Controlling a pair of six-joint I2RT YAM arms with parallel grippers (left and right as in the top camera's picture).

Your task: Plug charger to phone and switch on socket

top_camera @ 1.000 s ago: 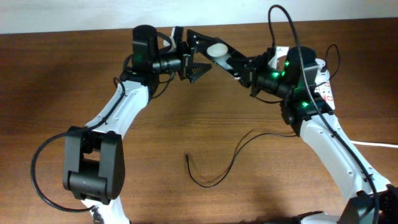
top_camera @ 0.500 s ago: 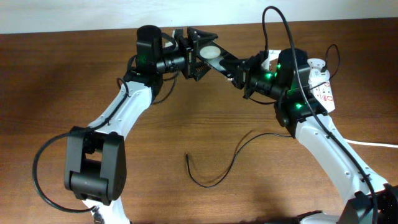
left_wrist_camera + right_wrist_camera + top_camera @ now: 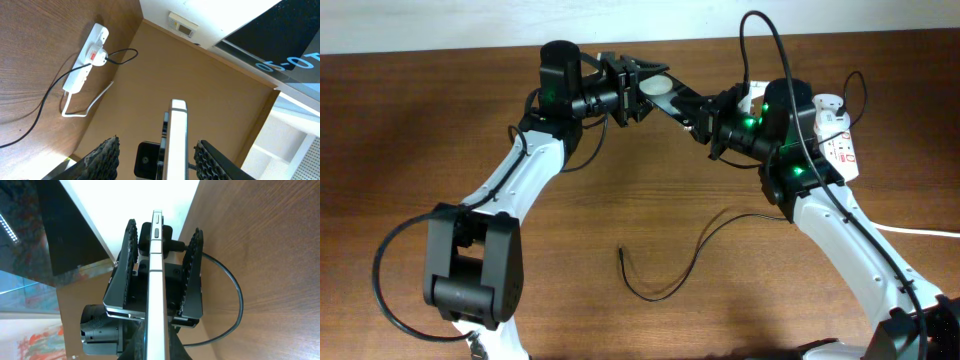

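The robot's right gripper is holding the phone [image 3: 672, 97], so next the left gripper takes the other end of the phone to free the right gripper for the charger cable's loose tip [image 3: 621, 252].
The phone [image 3: 661, 86] is held up off the table at the back, edge-on in both wrist views [image 3: 178, 135] [image 3: 156, 275]. My right gripper [image 3: 700, 110] [image 3: 157, 349] is shut on one end of it. My left gripper [image 3: 636, 88] [image 3: 157, 143] straddles the other end, its fingers [image 3: 129, 255] standing on either side with a gap to the phone on each. The socket [image 3: 841, 152] [image 3: 84, 62] lies at the right with the white plug adapter [image 3: 99, 58] in it. The charger cable [image 3: 672, 280] curls loose on the table, its tip [image 3: 620, 252] lying free.
The thick white power-strip cord [image 3: 85, 104] runs off the socket towards the table's right edge [image 3: 920, 231]. The wall runs right behind both grippers.
The left jaws have narrowed around the phone's end. From a second ago the right arm carried the phone a little left, into the left jaws.
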